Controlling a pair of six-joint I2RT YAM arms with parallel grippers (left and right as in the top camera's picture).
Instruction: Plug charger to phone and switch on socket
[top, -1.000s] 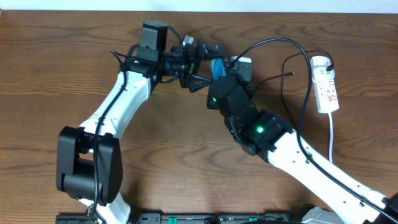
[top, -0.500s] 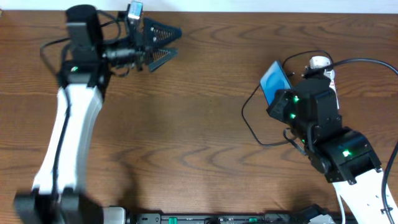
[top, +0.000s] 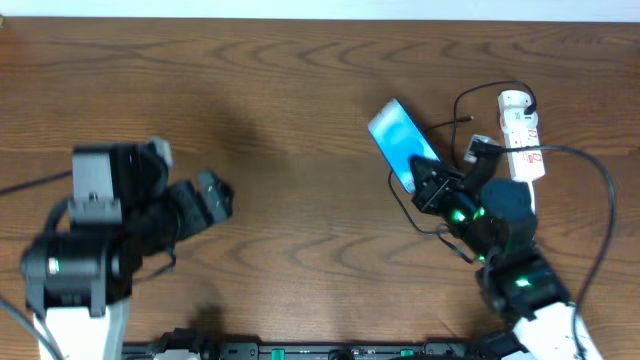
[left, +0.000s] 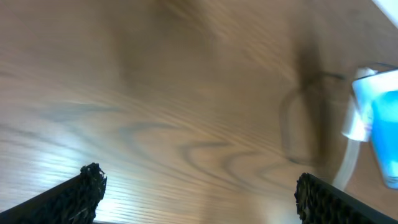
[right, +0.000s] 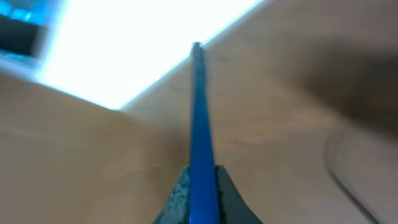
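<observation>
Next, I take over the phone (top: 396, 144) with my left gripper first, since the charger cable's loose end (top: 469, 119) lies beside my right gripper, which now holds the phone.
The phone (top: 401, 144), with a blue screen, is held tilted over the table right of centre. My right gripper (top: 426, 184) is shut on its lower end. In the right wrist view the phone (right: 199, 118) shows edge-on between the shut jaws (right: 200, 177). The thin black charger cable (top: 458, 112) loops beside the phone, and its black plug (top: 479, 150) lies next to the white socket strip (top: 521, 136) at the far right. My left gripper (top: 207, 195) is open and empty over bare table at the left; its fingers (left: 202, 193) are wide apart.
The white cord (top: 532, 200) runs from the socket toward the front edge. A thick black cable (top: 596, 170) arcs over the right arm. In the blurred left wrist view, a blue and white shape (left: 380, 124) sits at the right edge.
My left arm has swung from beside the phone back to the front left, gripper open. My right arm has pulled back toward the front right, carrying the phone a little rightward.
</observation>
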